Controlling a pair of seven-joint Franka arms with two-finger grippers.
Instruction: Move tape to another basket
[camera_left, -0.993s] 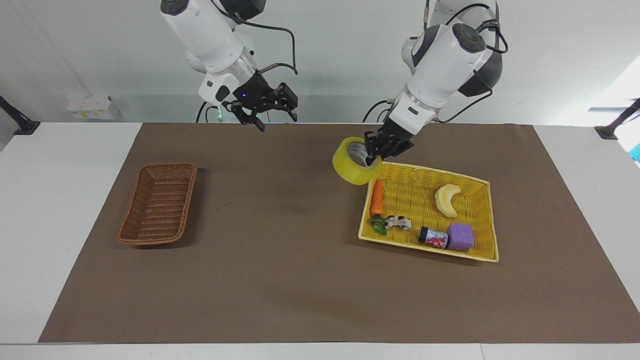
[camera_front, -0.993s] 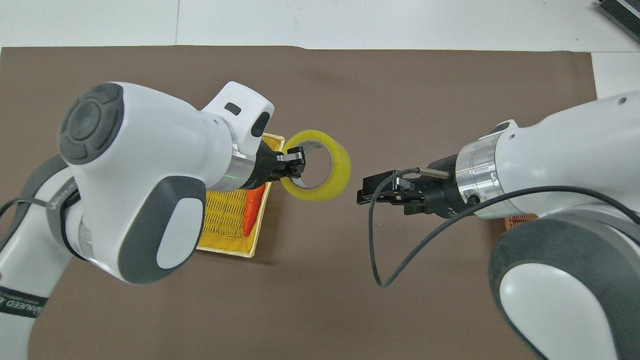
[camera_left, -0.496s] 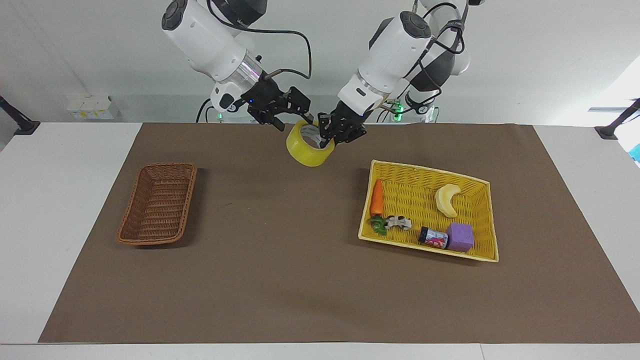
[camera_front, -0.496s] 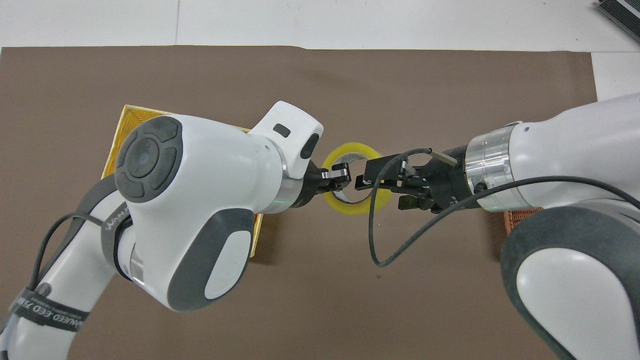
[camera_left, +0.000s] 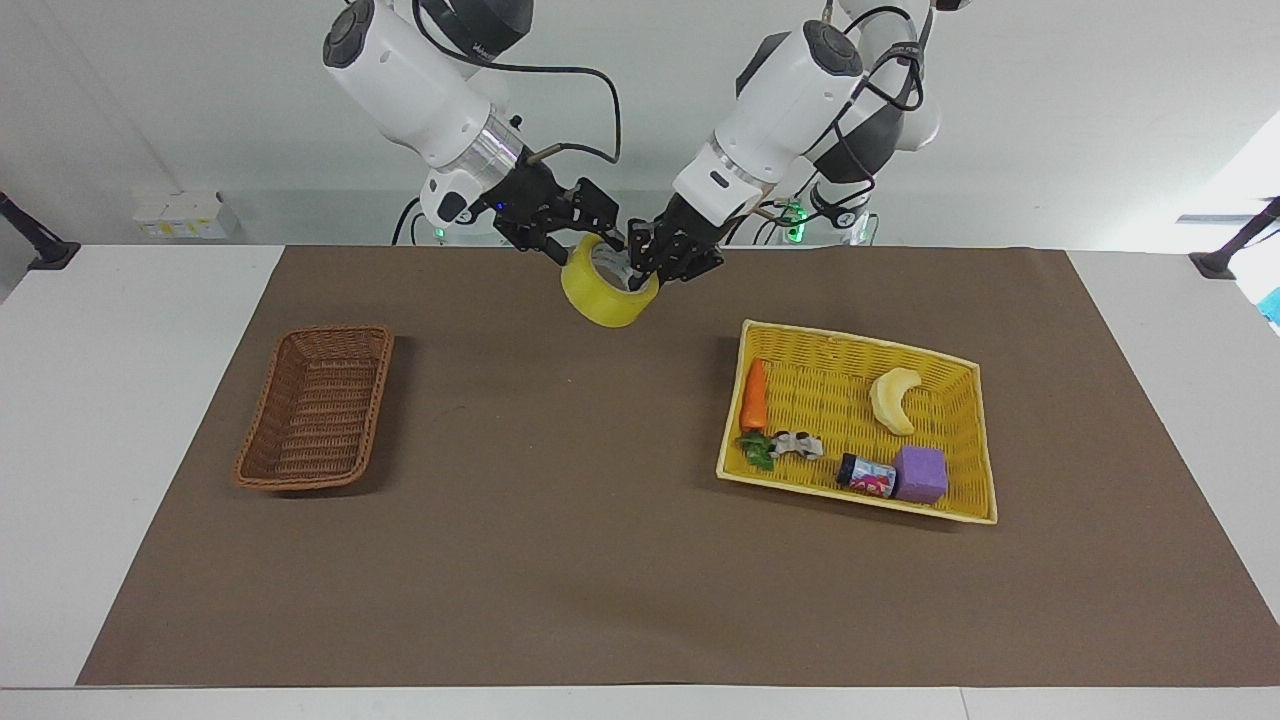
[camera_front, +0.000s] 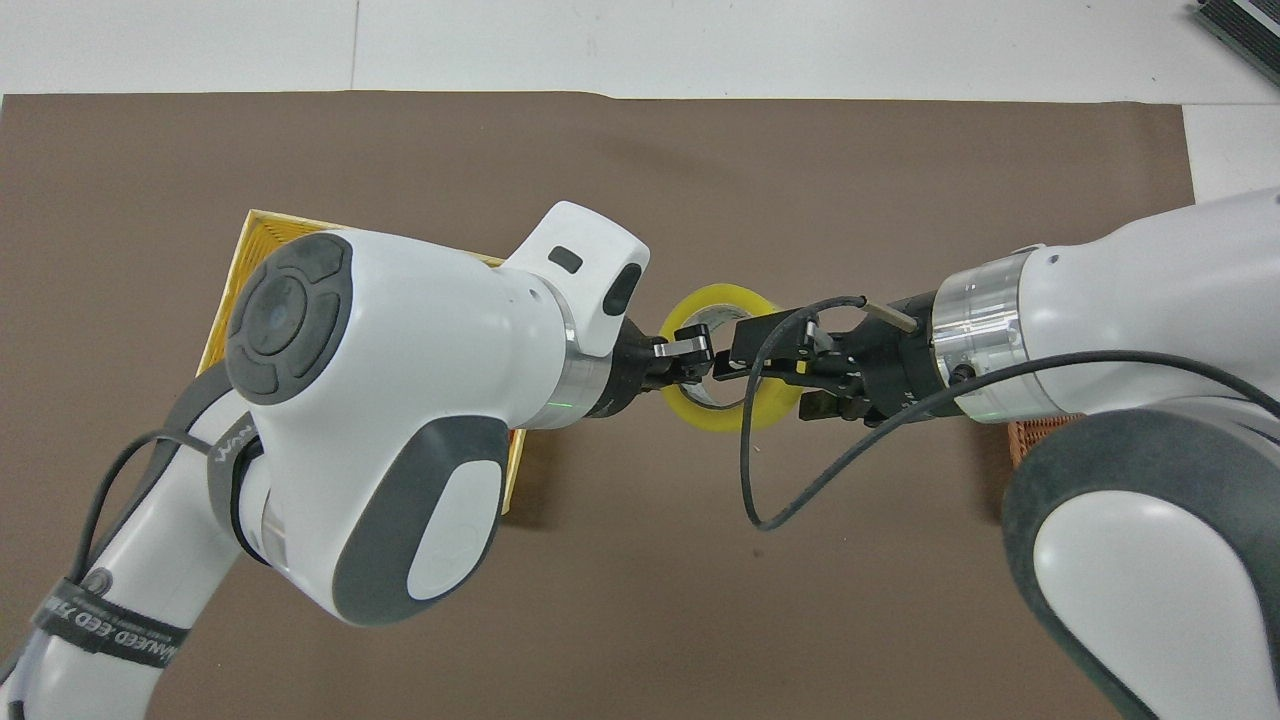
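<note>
I should close my right gripper on the tape's rim (camera_front: 780, 401) before my left gripper opens and moves away, because my left gripper is holding the tape (camera_left: 603, 294) far from the brown basket.
The yellow tape (camera_left: 600, 302) hangs in the air over the brown mat, between the two baskets and close to the robots. My left gripper (camera_left: 645, 270) is shut on the tape's rim, one finger inside the white core. My right gripper (camera_left: 585, 240) is open, its fingers astride the rim toward the right arm's end. In the overhead view the tape (camera_front: 728, 298) shows between the left gripper (camera_front: 695, 352) and the right gripper (camera_front: 730, 358), tips almost meeting. The dark brown wicker basket (camera_left: 315, 405) lies empty toward the right arm's end, mostly hidden under the right arm in the overhead view (camera_front: 1035, 435).
The yellow woven basket (camera_left: 860, 345) toward the left arm's end holds a carrot (camera_left: 754, 393), a banana (camera_left: 893, 398), a purple cube (camera_left: 920, 473), a small can (camera_left: 866, 475) and a small toy (camera_left: 795, 444). Bare mat lies between the baskets.
My left gripper carried the tape from the yellow basket's corner toward the right arm. The right gripper came in to meet it and now straddles the tape's rim.
</note>
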